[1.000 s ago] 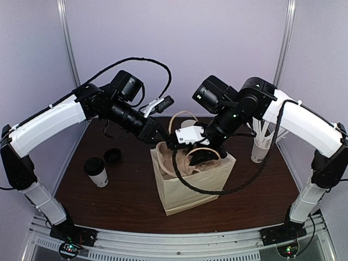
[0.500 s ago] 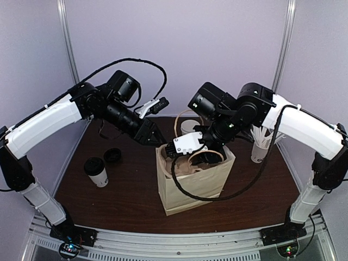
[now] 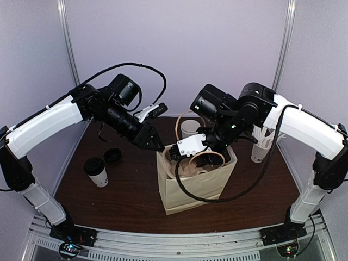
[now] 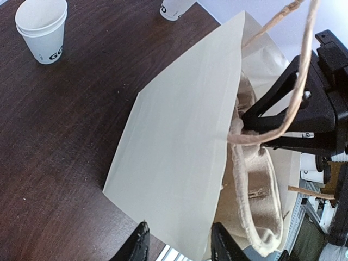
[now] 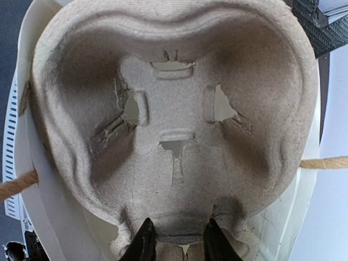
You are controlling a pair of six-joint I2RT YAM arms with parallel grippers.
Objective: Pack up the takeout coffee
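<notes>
My right gripper is lowering the brown pulp cup carrier (image 3: 187, 170), which is lined up inside the paper bag's opening (image 3: 228, 156). It should keep lowering the carrier until it reaches the bottom of the bag, then let go.
One takeout coffee (image 3: 96, 172), a white cup with a black lid, stands at the table's left. A lidless white cup (image 3: 190, 128) (image 4: 42, 30) stands behind the paper bag (image 3: 191, 182) (image 4: 179, 136). My left gripper (image 3: 154, 145) (image 4: 179, 250) hangs open just left of the bag's top edge, nothing between its fingers. My right gripper (image 3: 186, 150) (image 5: 179, 242) is in the bag's mouth, shut on the middle bridge of the brown pulp cup carrier (image 5: 174, 125) (image 4: 261, 185), which sits partly inside the bag.
A loose black lid (image 3: 112, 156) lies beside the lidded cup. A white cup full of long white sticks (image 3: 261, 144) stands at the right. The bag's twine handles (image 4: 296, 81) loop up around my right gripper. Another white cup's base (image 4: 174, 6) shows beyond the bag.
My left gripper has opened, let go of the bag's edge and drawn back to the left. The bag now stands straighter, its mouth shifted slightly right. The right gripper keeps its hold on the carrier.
</notes>
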